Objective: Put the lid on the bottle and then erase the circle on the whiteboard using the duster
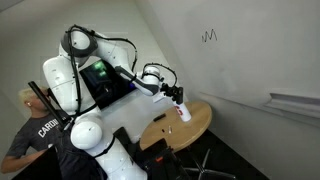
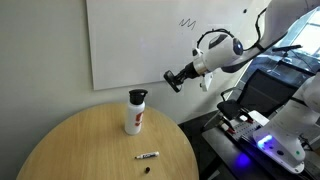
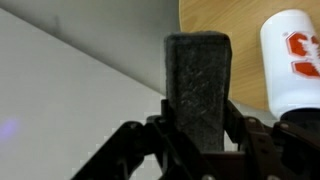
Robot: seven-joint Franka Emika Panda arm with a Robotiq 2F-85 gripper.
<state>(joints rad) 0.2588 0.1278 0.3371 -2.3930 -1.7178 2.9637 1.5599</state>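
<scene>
The whiteboard shows just the zigzag (image 2: 187, 22) and the table (image 2: 165, 136) by the bottle is free, so I should now lower the duster in my gripper until it rests there.
My gripper (image 2: 174, 80) is shut on the duster (image 3: 197, 85), a dark grey felt block that stands upright between the fingers in the wrist view. It hangs in the air above the round wooden table (image 2: 90, 150), between the bottle and the whiteboard (image 2: 130, 45). The white bottle with red marks (image 2: 135, 113) stands upright on the table with a dark lid (image 2: 137, 96) on top. It also shows in the wrist view (image 3: 295, 60) and in an exterior view (image 1: 184, 112). No oval outline shows on the board; only a zigzag scribble (image 2: 187, 22) does.
A marker pen (image 2: 147, 156) and a small dark bit (image 2: 148, 171) lie near the table's front edge. A person (image 1: 30, 130) sits beside the robot base. A monitor (image 1: 105, 82) and a laptop (image 2: 255, 95) stand behind the arm.
</scene>
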